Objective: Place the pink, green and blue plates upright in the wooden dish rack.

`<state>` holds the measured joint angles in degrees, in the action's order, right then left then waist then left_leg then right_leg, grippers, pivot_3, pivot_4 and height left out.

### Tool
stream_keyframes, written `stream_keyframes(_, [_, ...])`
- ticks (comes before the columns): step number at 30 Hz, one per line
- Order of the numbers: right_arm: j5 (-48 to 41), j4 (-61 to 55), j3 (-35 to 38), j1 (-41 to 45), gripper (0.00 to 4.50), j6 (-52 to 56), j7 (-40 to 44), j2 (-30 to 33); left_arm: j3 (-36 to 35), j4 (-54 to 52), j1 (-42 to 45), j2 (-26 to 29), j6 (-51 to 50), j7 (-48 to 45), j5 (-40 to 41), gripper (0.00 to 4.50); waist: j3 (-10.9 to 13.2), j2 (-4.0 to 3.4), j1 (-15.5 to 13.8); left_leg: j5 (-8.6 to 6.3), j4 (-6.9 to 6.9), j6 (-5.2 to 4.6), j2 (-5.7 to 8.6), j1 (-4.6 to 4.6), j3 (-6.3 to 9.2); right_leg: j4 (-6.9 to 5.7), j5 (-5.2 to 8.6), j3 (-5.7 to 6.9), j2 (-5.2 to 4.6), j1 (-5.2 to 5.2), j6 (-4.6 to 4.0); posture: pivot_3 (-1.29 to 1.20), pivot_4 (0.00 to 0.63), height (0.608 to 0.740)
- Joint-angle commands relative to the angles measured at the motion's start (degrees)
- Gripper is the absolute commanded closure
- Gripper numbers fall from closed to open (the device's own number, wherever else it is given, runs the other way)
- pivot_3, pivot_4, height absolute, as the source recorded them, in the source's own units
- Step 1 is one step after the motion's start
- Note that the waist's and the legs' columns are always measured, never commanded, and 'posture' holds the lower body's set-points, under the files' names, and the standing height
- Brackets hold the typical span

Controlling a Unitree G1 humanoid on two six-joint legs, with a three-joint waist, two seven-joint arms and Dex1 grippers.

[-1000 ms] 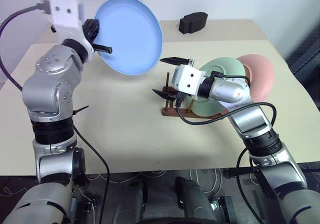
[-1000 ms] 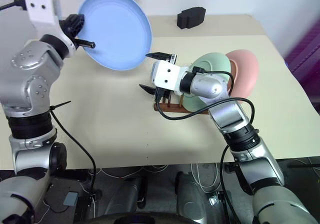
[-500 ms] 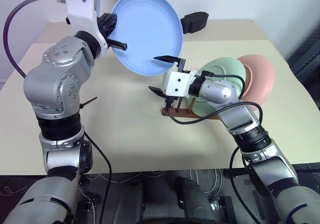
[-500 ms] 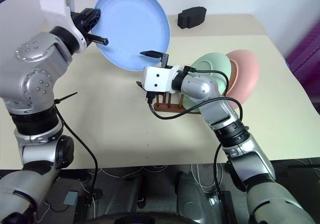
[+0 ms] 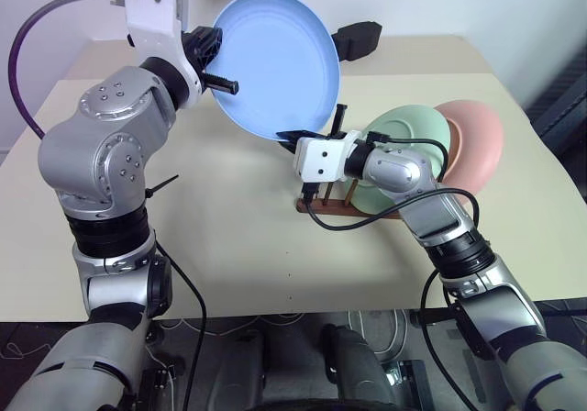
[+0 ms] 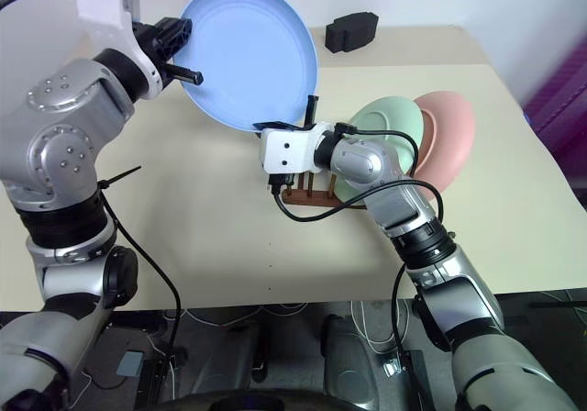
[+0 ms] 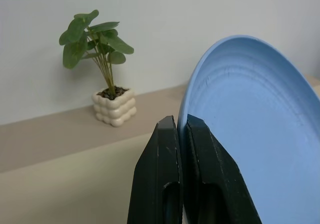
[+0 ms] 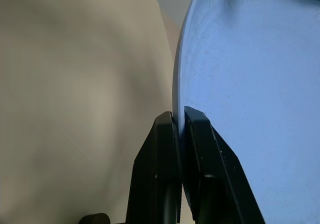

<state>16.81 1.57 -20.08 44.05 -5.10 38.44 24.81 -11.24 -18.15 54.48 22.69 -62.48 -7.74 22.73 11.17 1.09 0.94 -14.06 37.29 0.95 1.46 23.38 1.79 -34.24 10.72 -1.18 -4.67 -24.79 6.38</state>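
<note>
The robot's two grippers both hold the tilted blue plate's rim [image 5: 215, 69], so next the left gripper lets go and moves away before the right gripper turns the plate upright into the rack [image 5: 323, 206].
The blue plate [image 5: 275, 58] hangs tilted in the air above the table's back left. My left gripper [image 5: 225, 85] is shut on its left rim, as the left wrist view shows [image 7: 180, 121]. My right gripper [image 5: 292, 138] is shut on the plate's lower rim [image 8: 179, 115], just left of the wooden dish rack [image 5: 335, 205]. The green plate [image 5: 413, 127] and the pink plate [image 5: 477, 136] stand upright in the rack, the pink one behind the green. My right forearm hides much of the rack.
A black lumpy object [image 5: 358, 37] sits at the table's back edge. A small potted plant [image 7: 107, 84] stands on a ledge behind. Bare cream tabletop [image 5: 229, 227] lies in front of and left of the rack. Black cables hang off both arms.
My left arm carried the blue plate right, toward the rack. My right gripper, wide open a second ago, has closed on the plate's lower rim.
</note>
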Motion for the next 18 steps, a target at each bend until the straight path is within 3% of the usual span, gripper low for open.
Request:
stream_keyframes(1, [0.5, 0.0, 1.4, 1.6, 4.5, -1.1, -1.5, -0.3, -2.4, -2.2, 1.8, -0.7, 0.6, 0.0, 1.7, 4.18, 0.0, 0.0, 0.0, 0.0, 0.0, 0.0, 0.0, 0.0, 0.0, 0.0, 0.0, 0.0, 0.0, 0.0, 0.0, 0.0, 0.15, 0.736])
stream_keyframes(4, [1.4, 0.2, 1.4, 1.7, 4.5, -2.2, -2.4, -0.1, -6.3, -1.6, 2.8, -3.2, 2.5, 1.3, 3.7, 3.15, 0.0, 0.01, -0.1, 0.0, 0.0, 0.01, 0.0, 0.0, 0.01, 0.0, 0.0, 0.0, 0.0, 0.0, 0.0, 0.0, 0.15, 0.736])
stream_keyframes(10, [1.3, 0.5, 1.8, 2.0, 4.5, -3.2, -3.0, -0.5, -12.6, -0.9, 5.3, -5.6, 10.8, 3.7, 5.7, 0.02, 0.0, 0.01, 0.0, 0.02, -0.01, 0.03, 0.0, -0.01, 0.0, 0.01, 0.0, 0.0, 0.0, 0.0, 0.0, 0.0, 0.15, 0.736])
stream_keyframes(13, [0.7, 0.3, 2.1, 2.1, 4.5, -3.6, -3.1, -0.7, -14.1, 0.4, 5.4, -4.4, 15.0, 5.6, 4.0, 0.02, 0.0, 0.01, 0.0, 0.02, -0.03, 0.04, 0.0, -0.02, 0.0, 0.0, 0.0, 0.0, 0.0, 0.0, -0.01, 0.0, 0.15, 0.736])
stream_keyframes(18, [-4.9, -1.7, 5.5, 3.0, 4.5, -1.1, -2.5, -2.5, -15.3, 4.8, 0.1, 3.2, 18.5, 3.1, 1.8, 0.02, 0.0, 0.0, 0.3, 0.03, -0.07, 0.06, 0.0, -0.06, -0.03, -0.04, -0.01, -0.03, 0.01, 0.0, -0.01, 0.0, 0.15, 0.736])
